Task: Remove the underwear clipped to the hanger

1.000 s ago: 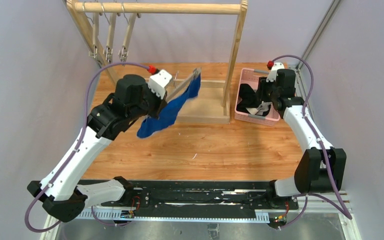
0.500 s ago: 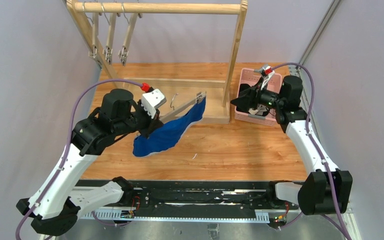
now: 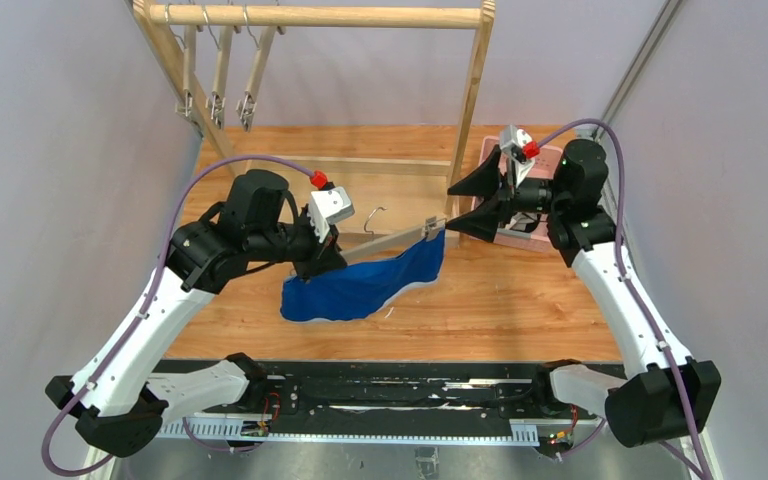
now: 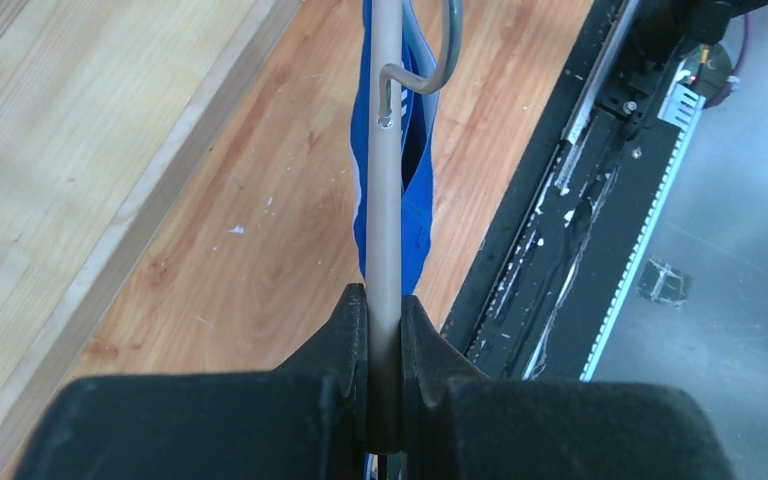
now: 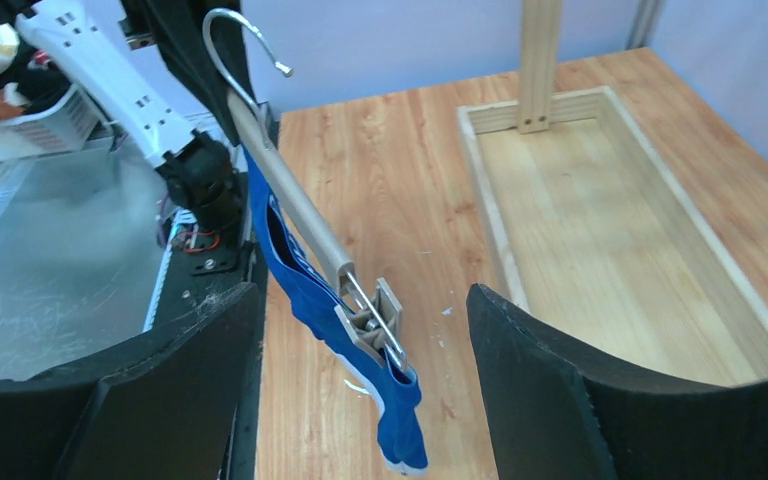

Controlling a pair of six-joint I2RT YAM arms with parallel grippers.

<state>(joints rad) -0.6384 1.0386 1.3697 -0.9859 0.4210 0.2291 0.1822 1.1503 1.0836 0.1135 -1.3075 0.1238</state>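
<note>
My right gripper's open fingers are short of the hanger's clip [image 3: 434, 229], which pinches the blue underwear. So my right gripper should move in around the clip and squeeze its sides [image 5: 387, 303].
The royal blue underwear [image 3: 370, 285] hangs from a grey clip hanger [image 3: 390, 238] held level above the table. My left gripper [image 3: 335, 255] is shut on the hanger's bar near its left end; in the left wrist view the bar [image 4: 385, 180] runs out between the fingers, with the blue cloth [image 4: 417, 200] beside it. My right gripper [image 3: 465, 205] is open, and its jaws are just short of the hanger's right clip [image 5: 375, 320], without touching it. The clip pinches the blue underwear [image 5: 395, 410]. The black and grey underwear are mostly hidden.
A wooden rack [image 3: 475, 90] stands at the back with three empty clip hangers [image 3: 222, 75] on its rail and a tray base [image 3: 400, 195]. A pink basket [image 3: 532, 240] sits behind my right gripper. Black rails [image 3: 380, 395] run along the near edge.
My left arm has carried the hanger and blue underwear right and nearer. My right gripper has left the basket, swung left and now stands open just short of the hanger's right clip.
</note>
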